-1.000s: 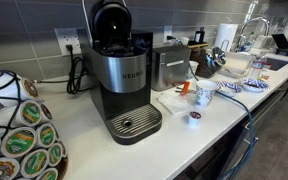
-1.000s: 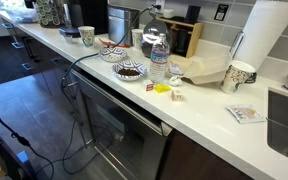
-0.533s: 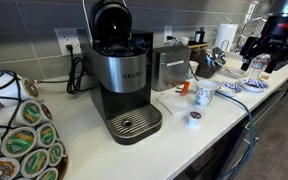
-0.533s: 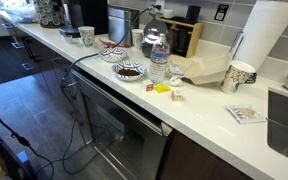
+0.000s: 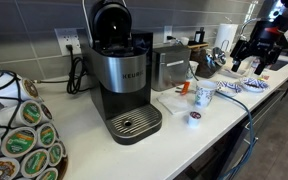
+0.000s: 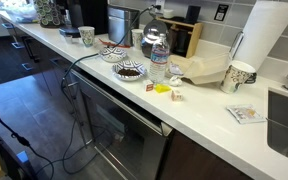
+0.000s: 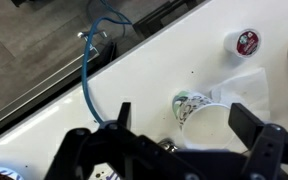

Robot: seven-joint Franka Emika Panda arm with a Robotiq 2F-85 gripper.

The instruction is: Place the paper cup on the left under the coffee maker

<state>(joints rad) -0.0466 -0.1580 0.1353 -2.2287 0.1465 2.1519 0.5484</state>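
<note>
The paper cup's open rim shows plain white inside, so I should expect the paper cup to be empty and stay dry when I carry it tilted.
The paper cup, white with a blue-green print, stands upright on the white counter to the right of the coffee maker. The coffee maker is a tall black and silver Keurig with its lid up and a ridged drip grate with a small round hole. My gripper hangs open in the air, above and to the right of the cup and apart from it. In the wrist view the cup is seen from above, between my open gripper's two dark fingers, well below them. The cup also shows in an exterior view.
A small white coffee pod with a dark red lid lies in front of the cup, also in the wrist view. A boxy silver appliance stands behind. A pod carousel is at the left, a blue cable hangs off the counter edge, and a water bottle stands further along.
My gripper has come into the exterior view from the right and moved left and a little down toward the cup. The cup and coffee maker have not moved.
</note>
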